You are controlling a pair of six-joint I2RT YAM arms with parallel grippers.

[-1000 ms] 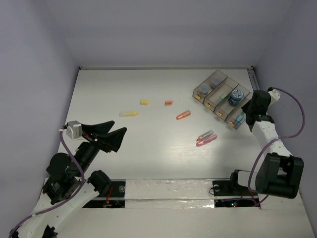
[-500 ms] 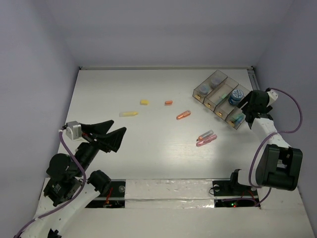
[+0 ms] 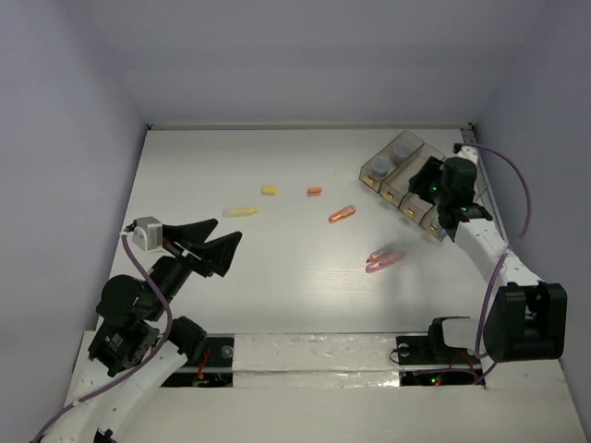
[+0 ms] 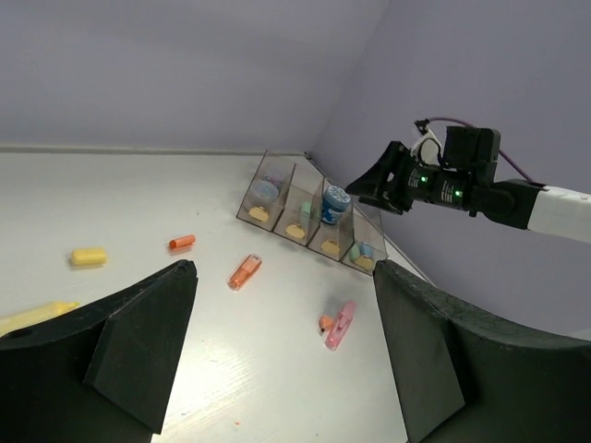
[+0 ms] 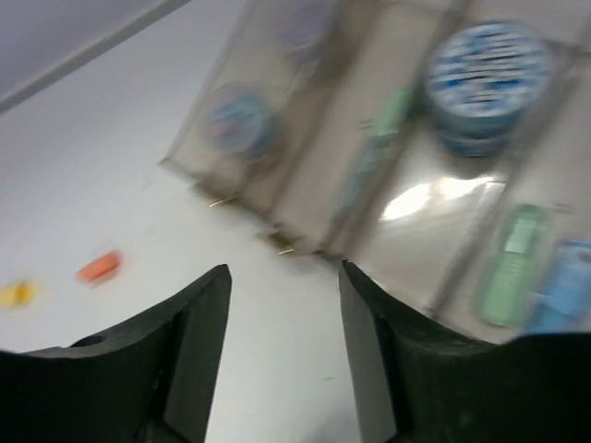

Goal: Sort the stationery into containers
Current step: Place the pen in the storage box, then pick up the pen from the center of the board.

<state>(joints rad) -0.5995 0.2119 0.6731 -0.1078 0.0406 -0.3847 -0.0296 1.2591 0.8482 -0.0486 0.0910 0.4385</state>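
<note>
I should reach across with my right gripper and take the stick [image 3: 240,211], because the yellow stick is near my left gripper but the clear bins [image 3: 399,179] are too far from that gripper.
The containers [image 3: 379,169] are a row of joined clear bins at the back right. They hold blue rolls [image 5: 485,69], a green stick [image 5: 512,263] and a light-blue piece [image 5: 563,286]. Loose stationery lies on the table: a yellow stick [image 3: 240,211], a yellow stub [image 3: 269,190], an orange stub [image 3: 314,191], an orange stick [image 3: 343,213] and pink sticks [image 3: 385,259]. My right gripper [image 3: 425,182] hovers over the bins, open and empty [image 5: 284,272]. My left gripper [image 3: 228,231] is open and empty at the near left, facing the sticks [image 4: 284,277].
The white table ends at a raised back edge [image 3: 305,125], with lilac walls on three sides. The right arm's cable [image 3: 512,180] loops beside the bins. Bare tabletop [image 3: 295,277] lies between the left gripper and the pink sticks.
My right gripper has opened and swung left from the near end of the bins to above their middle. My left gripper has shifted slightly forward, still open.
</note>
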